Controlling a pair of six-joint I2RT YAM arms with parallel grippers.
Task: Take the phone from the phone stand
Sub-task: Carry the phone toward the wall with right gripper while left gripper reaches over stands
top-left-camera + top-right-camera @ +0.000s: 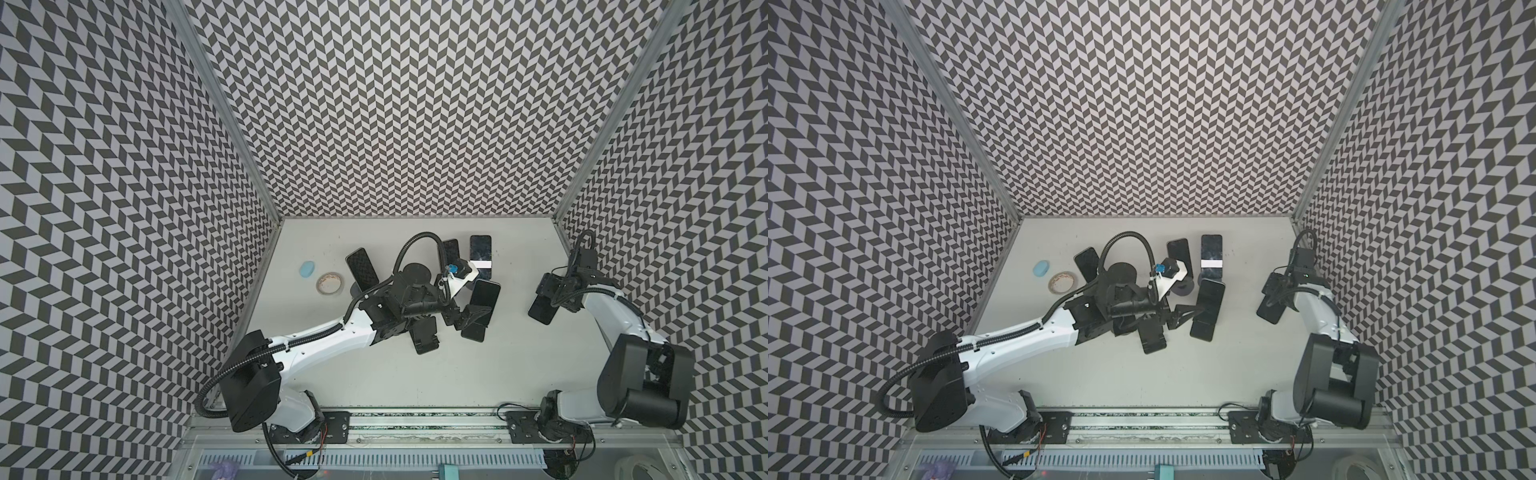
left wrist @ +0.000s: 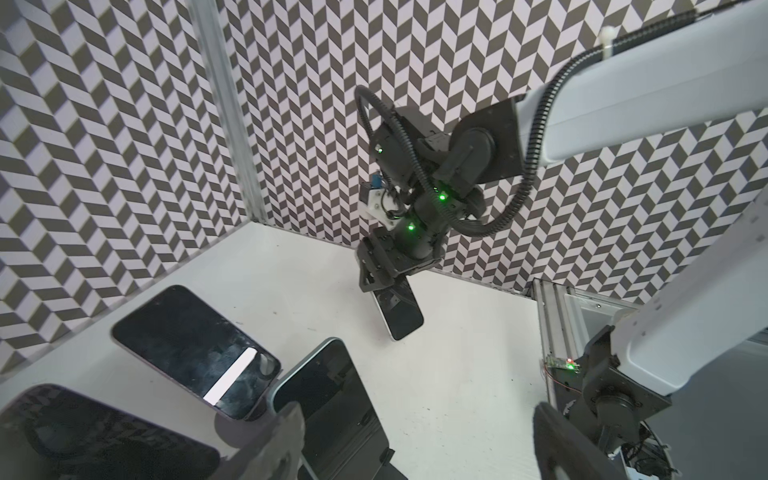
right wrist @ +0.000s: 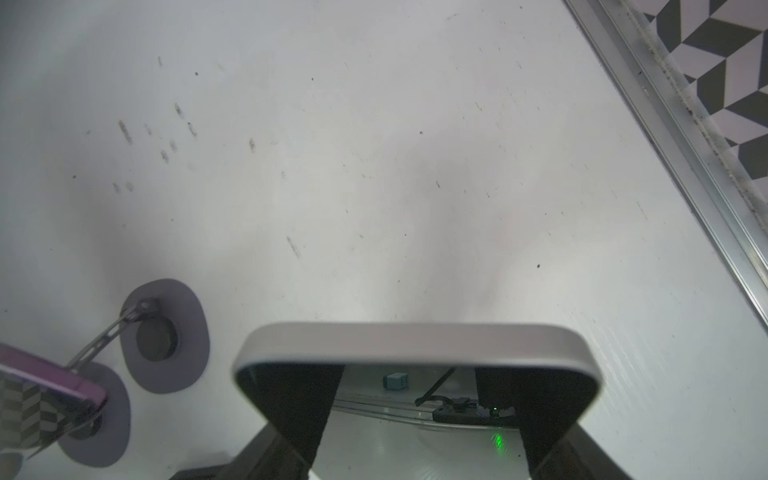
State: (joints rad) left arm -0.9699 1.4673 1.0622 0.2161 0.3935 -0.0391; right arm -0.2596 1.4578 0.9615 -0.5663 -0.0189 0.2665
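Note:
The black phone in my right gripper (image 1: 542, 311) is hanging over clear table (image 1: 563, 318), away from every stand, so I should keep lowering it until it lies flat.
Over the right side of the table, my right gripper (image 1: 555, 293) is shut on a black phone (image 1: 541, 311), which hangs tilted with its low end near the surface (image 2: 401, 316). The right wrist view has that phone's pale edge (image 3: 415, 345) spanning the space between the fingers. My left gripper (image 1: 467, 318) stands open at mid-table. Next to it another black phone (image 1: 484, 297) leans on a black phone stand (image 2: 388, 459). One left finger (image 2: 282, 440) sits at this phone's edge and the other (image 2: 557, 444) is well off to its side.
An empty black stand (image 1: 426, 338) lies just in front of the left wrist. Three more phones (image 1: 360, 266) (image 1: 451, 249) (image 1: 481, 253) stand behind it. A blue oval (image 1: 307, 269) and a tape roll (image 1: 330, 284) lie at far left. Grey round stand bases (image 3: 166, 336) show in the right wrist view.

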